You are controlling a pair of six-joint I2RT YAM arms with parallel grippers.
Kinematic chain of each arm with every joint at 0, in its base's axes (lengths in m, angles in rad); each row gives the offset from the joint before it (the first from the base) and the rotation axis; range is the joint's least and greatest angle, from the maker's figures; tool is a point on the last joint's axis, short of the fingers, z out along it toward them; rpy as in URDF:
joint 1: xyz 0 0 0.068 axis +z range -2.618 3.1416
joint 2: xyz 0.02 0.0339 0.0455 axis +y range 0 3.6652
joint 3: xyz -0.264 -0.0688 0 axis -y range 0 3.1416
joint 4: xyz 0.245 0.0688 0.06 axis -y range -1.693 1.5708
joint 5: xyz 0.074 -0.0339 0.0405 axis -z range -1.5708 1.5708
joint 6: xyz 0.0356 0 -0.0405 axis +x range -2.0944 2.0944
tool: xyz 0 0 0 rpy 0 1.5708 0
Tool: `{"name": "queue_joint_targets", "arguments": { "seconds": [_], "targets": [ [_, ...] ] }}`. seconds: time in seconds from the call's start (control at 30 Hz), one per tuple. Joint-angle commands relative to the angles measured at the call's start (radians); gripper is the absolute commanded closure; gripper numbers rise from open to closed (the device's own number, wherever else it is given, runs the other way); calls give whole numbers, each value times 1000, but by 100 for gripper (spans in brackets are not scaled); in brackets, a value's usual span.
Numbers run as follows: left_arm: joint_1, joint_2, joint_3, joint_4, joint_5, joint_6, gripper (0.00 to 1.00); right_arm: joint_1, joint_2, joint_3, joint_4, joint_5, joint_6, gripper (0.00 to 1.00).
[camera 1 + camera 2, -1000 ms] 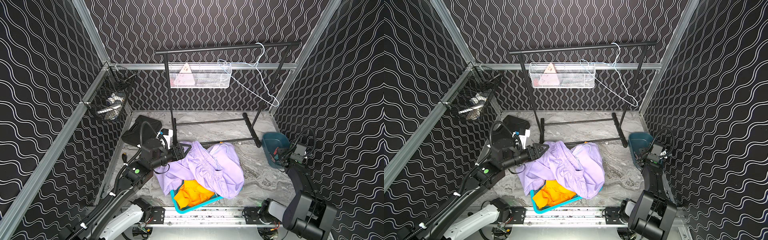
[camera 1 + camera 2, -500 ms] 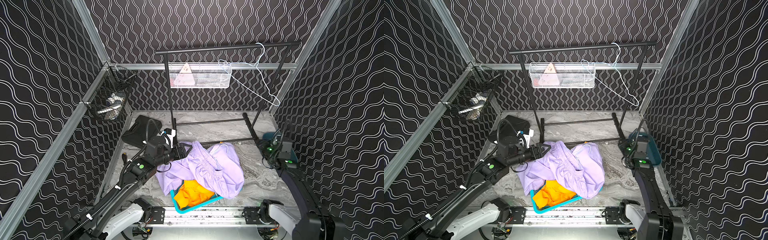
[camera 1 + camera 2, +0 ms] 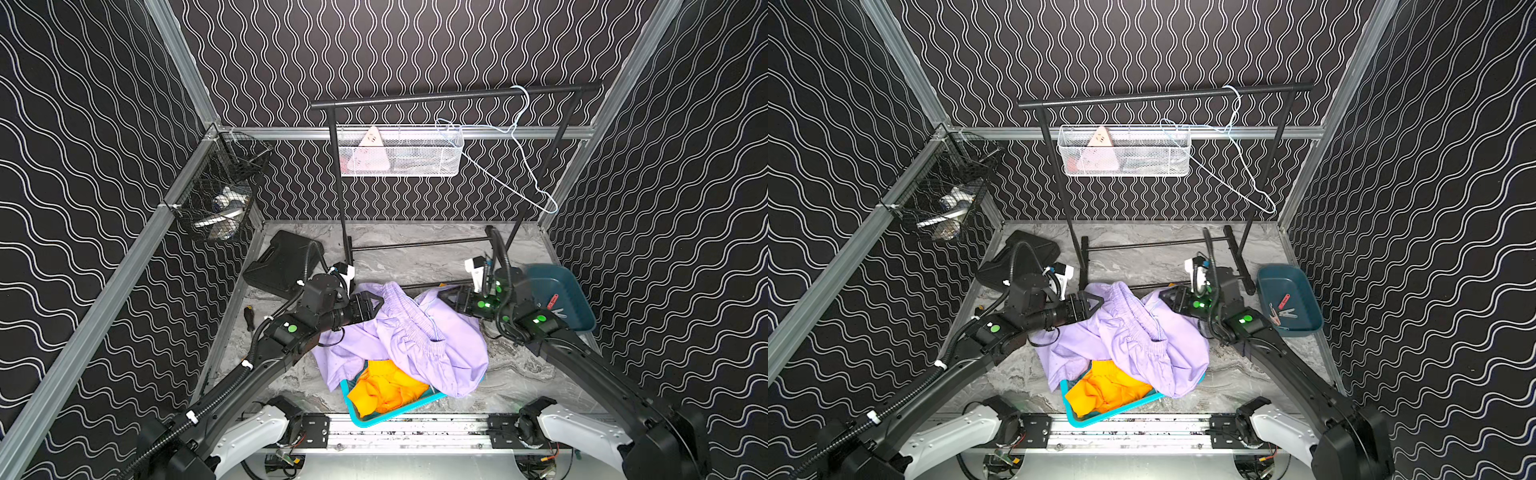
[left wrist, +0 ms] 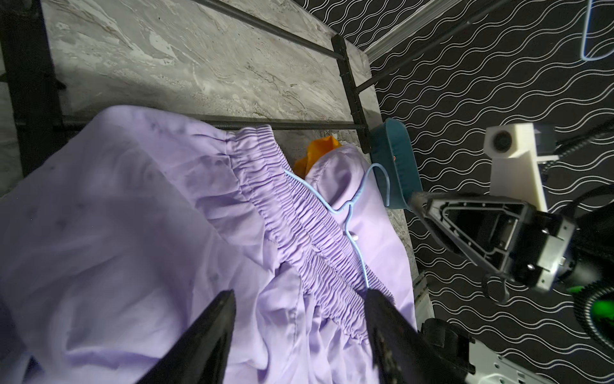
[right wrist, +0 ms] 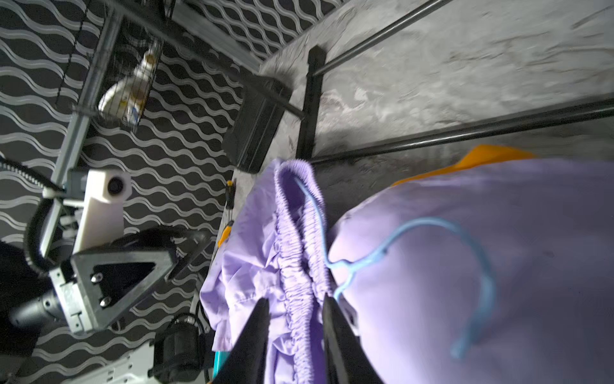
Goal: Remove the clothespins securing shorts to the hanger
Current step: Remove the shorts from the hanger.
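My right gripper is heading for the wire point(image 5: 340, 292) below the hook and should go on before it closes there, with the light blue hanger's neck point(image 5: 349, 264) clear of the waistband.
The lilac shorts point(image 3: 407, 336) point(image 3: 1129, 332) lie heaped on the floor, partly over the orange shorts point(image 3: 386, 386) in a turquoise basket point(image 3: 353, 411). A light blue wire hanger point(image 4: 349, 212) point(image 5: 365, 262) lies along their gathered waistband. My left gripper point(image 4: 299, 294) point(image 3: 374, 301) hangs open over the left edge of the lilac fabric. On the opposite side my right gripper point(image 5: 294, 302) point(image 3: 1167, 295) is open, its fingers straddling the waistband. Clothespins point(image 3: 1283, 309), one red and others pale, lie in the dark teal tray point(image 3: 1304, 286) at the right. No clothespin on the shorts can be made out.
A black garment rack point(image 3: 415, 97) stands behind the shorts, its foot bars on the floor. From it hangs a spare wire hanger; a white mesh basket point(image 3: 399, 153) is on the back wall's rail. A black wire basket point(image 3: 220, 195), a black case point(image 3: 282, 262) and a screwdriver point(image 3: 248, 318) sit at the left.
My right arm has swung from the teal tray over to the right side of the lilac shorts, its jaws narrowing. The left gripper has crept a little forward at the shorts' left edge.
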Motion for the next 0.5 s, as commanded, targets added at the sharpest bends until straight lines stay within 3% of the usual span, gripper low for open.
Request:
{"name": "queue_joint_targets", "arguments": {
  "seconds": [0.0, 0.3, 0.47],
  "targets": [
    [-1, 3, -6, 34, -4, -10, 34, 48, 65, 35, -54, 22, -69, 70],
    [0, -20, -14, 9, -12, -10, 34, 92, 163, 19, -49, 116, -44, 58],
    [0, -9, -8, 14, -9, -6, 34, 96, 175, 4, -45, 141, -22, 58]
  ]
}}
